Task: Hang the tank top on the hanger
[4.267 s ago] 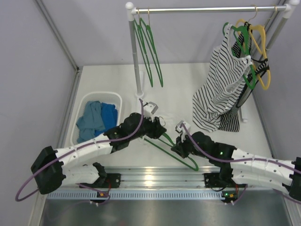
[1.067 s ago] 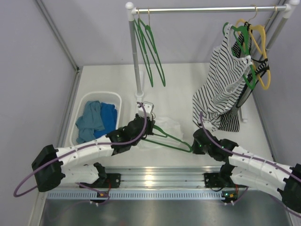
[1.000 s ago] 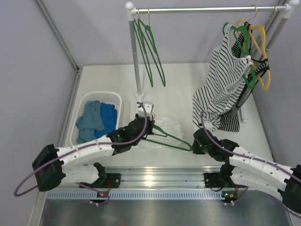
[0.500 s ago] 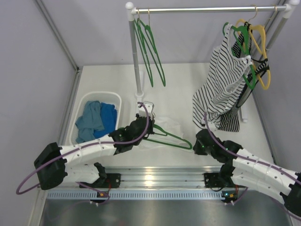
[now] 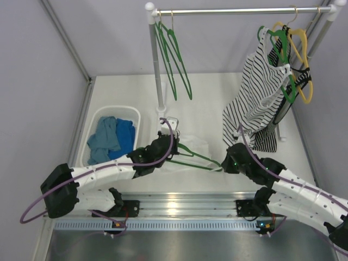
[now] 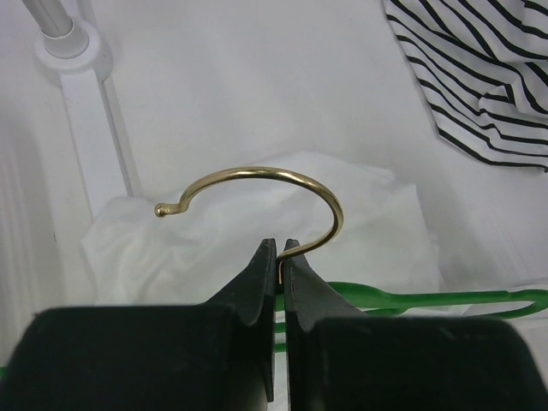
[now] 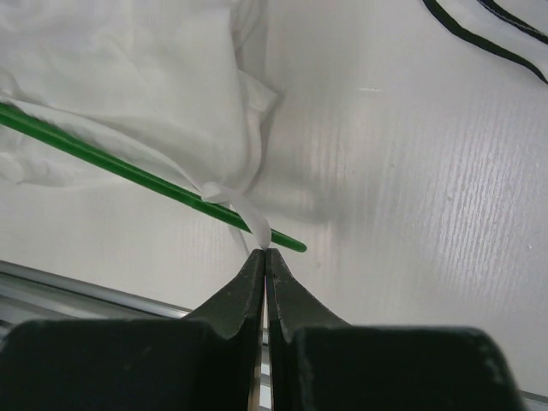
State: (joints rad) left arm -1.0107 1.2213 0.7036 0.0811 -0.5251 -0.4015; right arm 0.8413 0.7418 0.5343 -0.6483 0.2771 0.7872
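My right gripper should keep pulling the white strap inward along the arm (image 7: 175, 189) until the strap hangs there, because the green hanger arm's tip (image 7: 295, 245) sticks out through the strap.
The white tank top (image 5: 191, 148) lies crumpled on the table, with the green hanger (image 5: 197, 157) across it. My left gripper (image 5: 165, 142) is shut on the stem of the hanger's brass hook (image 6: 257, 184), with the tank top (image 6: 223, 231) and a green hanger arm (image 6: 428, 299) beyond it. My right gripper (image 5: 225, 163) is shut on a narrow white strap (image 7: 248, 218) of the tank top (image 7: 128, 94). The strap passes over the end of the green hanger arm (image 7: 154, 180), close to its tip.
A white bin (image 5: 111, 133) holds blue clothes at the left. A rack post (image 5: 156, 70) stands behind the tank top, with green hangers (image 5: 174, 60) on the rail. A striped top (image 5: 258, 98) hangs at the right with green and yellow hangers (image 5: 300, 54).
My right gripper has lifted a little and moved back with the strap, to the hanger's right end. The hanger and my left gripper have barely moved over the last second.
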